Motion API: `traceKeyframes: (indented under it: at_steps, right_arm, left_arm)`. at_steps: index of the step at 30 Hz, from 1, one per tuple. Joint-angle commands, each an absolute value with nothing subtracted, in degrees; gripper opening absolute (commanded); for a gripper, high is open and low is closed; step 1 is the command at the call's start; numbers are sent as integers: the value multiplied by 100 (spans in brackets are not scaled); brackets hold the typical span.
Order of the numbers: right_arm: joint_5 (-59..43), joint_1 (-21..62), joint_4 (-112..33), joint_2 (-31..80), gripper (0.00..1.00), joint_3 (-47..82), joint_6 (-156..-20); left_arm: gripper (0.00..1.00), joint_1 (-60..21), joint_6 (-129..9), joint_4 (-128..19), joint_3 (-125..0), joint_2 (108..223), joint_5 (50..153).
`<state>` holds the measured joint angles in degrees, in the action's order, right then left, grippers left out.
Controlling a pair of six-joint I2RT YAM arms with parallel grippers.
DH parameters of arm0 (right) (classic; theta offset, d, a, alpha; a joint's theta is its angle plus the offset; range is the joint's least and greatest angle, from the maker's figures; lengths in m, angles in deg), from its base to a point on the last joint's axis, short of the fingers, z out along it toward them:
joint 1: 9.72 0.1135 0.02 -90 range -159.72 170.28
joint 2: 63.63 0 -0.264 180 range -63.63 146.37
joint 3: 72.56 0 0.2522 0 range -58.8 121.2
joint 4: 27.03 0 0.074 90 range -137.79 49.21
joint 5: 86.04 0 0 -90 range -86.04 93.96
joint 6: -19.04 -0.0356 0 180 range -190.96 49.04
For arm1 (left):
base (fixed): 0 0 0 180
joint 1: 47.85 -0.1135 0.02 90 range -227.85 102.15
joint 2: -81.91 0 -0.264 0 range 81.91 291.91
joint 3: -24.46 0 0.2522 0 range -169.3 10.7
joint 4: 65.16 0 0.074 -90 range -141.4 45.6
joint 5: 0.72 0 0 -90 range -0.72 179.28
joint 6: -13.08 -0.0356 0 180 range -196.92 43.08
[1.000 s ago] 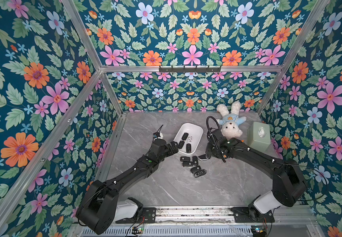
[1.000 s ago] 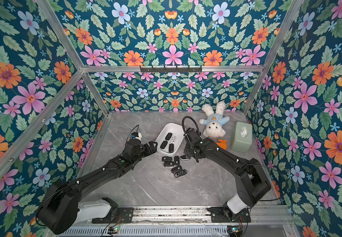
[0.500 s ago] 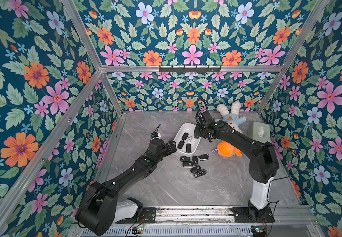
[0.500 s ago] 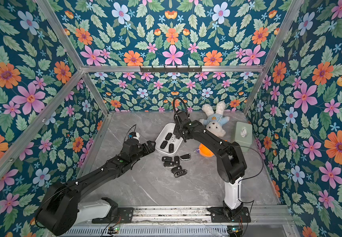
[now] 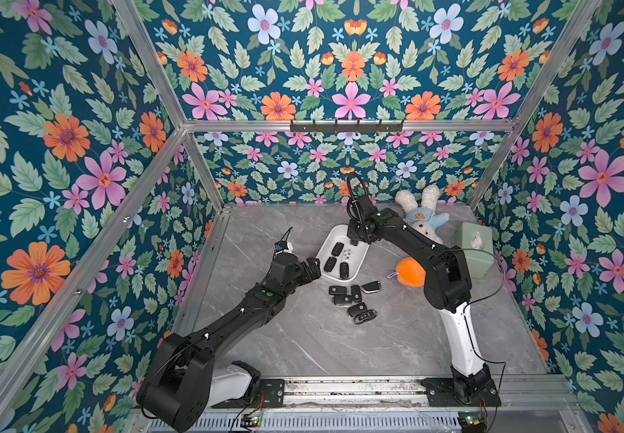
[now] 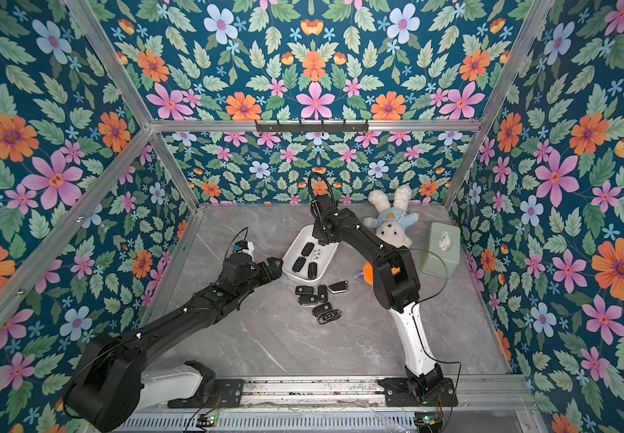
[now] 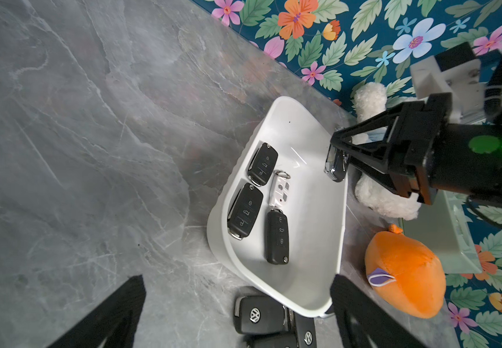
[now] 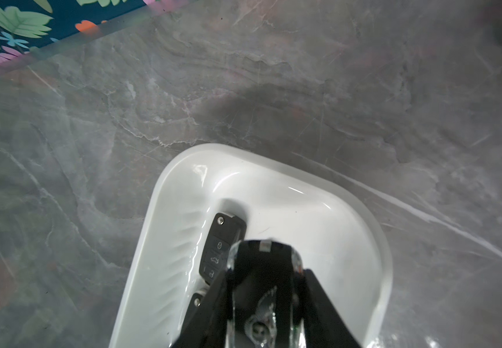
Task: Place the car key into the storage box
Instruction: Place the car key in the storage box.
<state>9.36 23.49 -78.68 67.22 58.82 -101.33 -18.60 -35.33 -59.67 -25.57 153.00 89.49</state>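
Observation:
The black and chrome car key (image 7: pixel 337 165) is over the clear bottom in the storage box (image 7: pixel 312 178), so my right gripper should continue to go down until the key touches that bottom, and then let go.
The storage box (image 5: pixel 360 258) is a shallow white tub in the middle of the grey table, shown in both top views (image 6: pixel 327 258). Several car keys lie in it: black fobs (image 7: pixel 245 211) and one white fob (image 7: pixel 280 191). My right gripper (image 5: pixel 355 240) hangs over the box's far end, shut on a black and chrome car key (image 7: pixel 335 164). That key fills the space between the fingers in the right wrist view (image 8: pixel 262 286), above the box floor (image 8: pixel 319 229). My left gripper (image 5: pixel 312 268) stands open beside the box's near left corner, with nothing between its fingers (image 7: pixel 237 281).
Several loose black keys (image 5: pixel 348 298) lie on the table just in front of the box. A white bunny plush (image 5: pixel 421 217), an orange plush (image 5: pixel 409 271) and a pale green tissue box (image 5: pixel 473 247) sit to the right. Floral walls enclose three sides.
My right gripper rose from the loose keys with a key and swung back over the box's far end, and its elbow swung left towards the orange plush. The left arm barely moved.

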Motion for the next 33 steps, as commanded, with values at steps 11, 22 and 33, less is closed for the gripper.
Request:
traceKeyframes:
  at_steps: [11,22,33]
  right_arm:
    - [714,2192,-8008,7438,30,6275,-10194]
    - [598,2157,-7959,7664,33,6250,-10300]
    - [646,2156,-8036,7643,52,6414,-10324]
  left_arm:
    - [100,-1902,-3649,-5870,-2533,15256,8904]
    - [99,-1929,-3636,-5826,-2524,15328,8912]
    - [99,-1937,-3622,-5808,-2517,15309,8928]
